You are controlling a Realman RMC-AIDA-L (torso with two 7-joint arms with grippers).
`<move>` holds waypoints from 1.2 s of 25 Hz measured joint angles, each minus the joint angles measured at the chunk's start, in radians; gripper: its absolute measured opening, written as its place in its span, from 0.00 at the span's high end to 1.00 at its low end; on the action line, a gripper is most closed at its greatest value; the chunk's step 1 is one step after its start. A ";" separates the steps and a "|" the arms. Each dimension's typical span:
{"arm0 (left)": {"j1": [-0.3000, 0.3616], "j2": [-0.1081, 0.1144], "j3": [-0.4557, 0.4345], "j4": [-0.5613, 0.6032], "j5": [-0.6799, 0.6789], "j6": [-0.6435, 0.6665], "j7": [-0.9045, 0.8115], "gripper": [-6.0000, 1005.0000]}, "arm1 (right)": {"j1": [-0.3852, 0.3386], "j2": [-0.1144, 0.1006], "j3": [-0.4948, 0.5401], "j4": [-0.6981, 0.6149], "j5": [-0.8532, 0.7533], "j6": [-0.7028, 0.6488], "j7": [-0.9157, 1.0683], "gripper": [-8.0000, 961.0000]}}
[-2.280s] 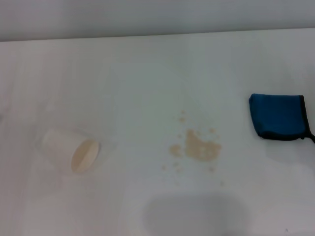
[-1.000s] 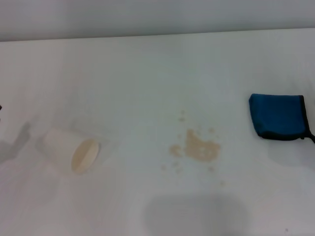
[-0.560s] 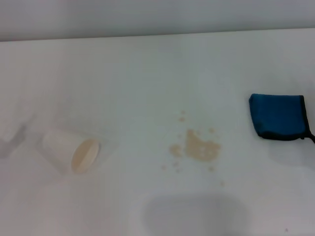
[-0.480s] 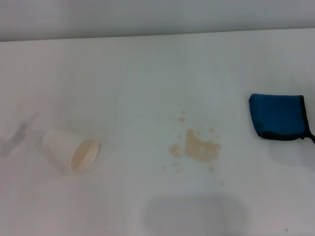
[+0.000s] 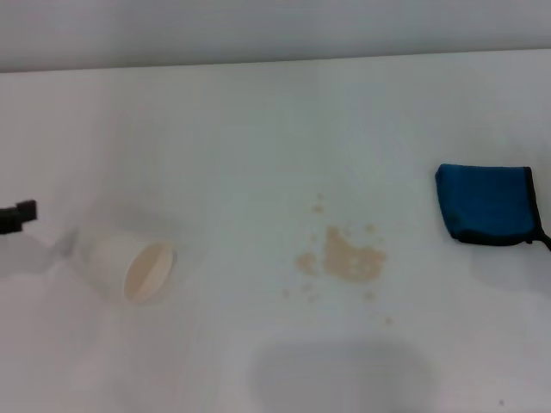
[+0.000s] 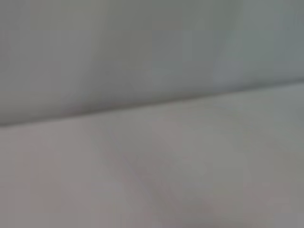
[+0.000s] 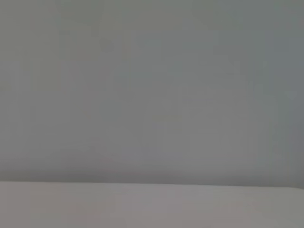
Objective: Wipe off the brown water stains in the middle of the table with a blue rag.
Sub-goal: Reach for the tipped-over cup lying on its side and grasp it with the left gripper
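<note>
The white paper cup is lying on its side. My left gripper should take hold of the cup's body near its base from above and set it upright before wiping.
The brown water stains form a pale tan blotch with small droplets around it, in the middle of the white table. The blue rag, folded, with black edging and a loop tab, lies flat at the right edge, well right of the stains. A black tip of my left gripper shows at the left edge of the head view, just left of the cup; its fingers cannot be made out. My right gripper is out of view. The wrist views show only the table surface and a grey wall.
A white paper cup lies on its side at the left, its tan inside facing the front right. The table's far edge meets a grey wall.
The black tip of my left gripper has come into view at the left edge next to the cup. The rag, stains and cup have not moved.
</note>
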 joint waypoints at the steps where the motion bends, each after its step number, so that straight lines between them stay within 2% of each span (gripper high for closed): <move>1: -0.038 0.010 0.000 0.007 0.063 -0.046 -0.059 0.14 | 0.002 0.000 0.000 0.001 0.000 0.000 0.000 0.09; 7: -0.102 0.026 -0.001 0.056 0.182 -0.146 -0.074 0.14 | 0.002 0.000 0.000 0.000 0.000 -0.001 0.000 0.09; 15: -0.151 0.054 -0.010 0.266 0.292 -0.244 -0.025 0.14 | 0.008 0.000 0.000 -0.003 0.000 -0.025 0.000 0.09; 19: -0.171 0.050 -0.012 0.319 0.354 -0.248 -0.001 0.14 | 0.011 0.000 0.000 -0.008 0.000 -0.042 0.000 0.09; 20: -0.191 0.011 -0.001 0.360 0.460 -0.236 0.061 0.14 | 0.012 0.000 0.000 -0.011 0.000 -0.047 0.000 0.09; 21: -0.196 0.000 0.000 0.364 0.482 -0.233 0.075 0.14 | 0.013 0.000 0.000 -0.013 0.000 -0.050 0.000 0.09; 24: -0.220 -0.056 0.023 0.373 0.604 -0.229 0.134 0.14 | 0.015 0.000 0.000 -0.014 0.000 -0.052 0.000 0.09; 26: -0.228 -0.073 0.064 0.371 0.661 -0.227 0.145 0.14 | 0.016 0.000 0.001 -0.014 0.000 -0.054 0.000 0.09; 30: -0.230 -0.077 0.146 0.366 0.690 -0.220 0.143 0.14 | 0.016 0.002 0.008 -0.013 0.004 -0.070 0.000 0.09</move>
